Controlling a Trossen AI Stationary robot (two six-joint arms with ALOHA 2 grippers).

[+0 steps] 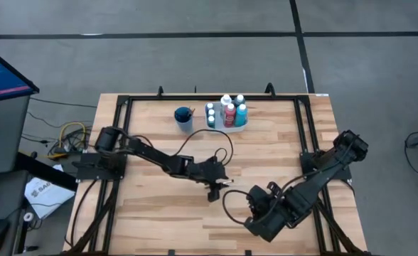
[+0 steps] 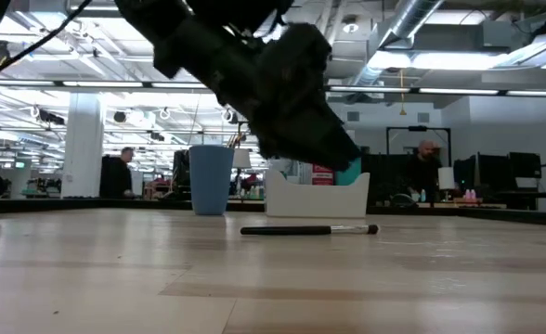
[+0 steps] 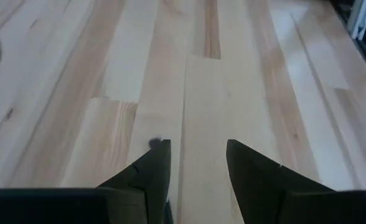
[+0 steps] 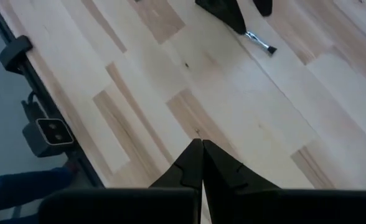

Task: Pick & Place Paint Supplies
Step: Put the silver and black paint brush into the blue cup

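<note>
The paintbrush (image 2: 287, 230) lies flat and free, lengthwise under my left gripper's open fingers, so I should go on lowering them until they straddle the silver ferrule (image 2: 349, 229), then close them.
A thin dark-handled paintbrush (image 2: 301, 230) with a silver ferrule lies flat on the wooden table near its middle. Its bristle end (image 4: 265, 45) sticks out past my left gripper. My left gripper (image 3: 198, 163) hangs open just above the brush's ferrule, near the bristle end, slanting down from the table's left (image 1: 213, 189); no view shows it touching the brush. My right gripper (image 4: 201, 155) is shut and empty, raised over the table's near right part (image 1: 257, 208). Several white-capped paint bottles (image 1: 228, 112) stand in a white tray (image 2: 310, 197) at the far edge.
A blue cup (image 1: 184, 116) with brush handles in it stands left of the tray at the far edge (image 2: 210, 179). Black frame rails (image 1: 124, 128) run along the table's left, right and far sides. Bare wood (image 1: 159, 220) lies toward the near edge.
</note>
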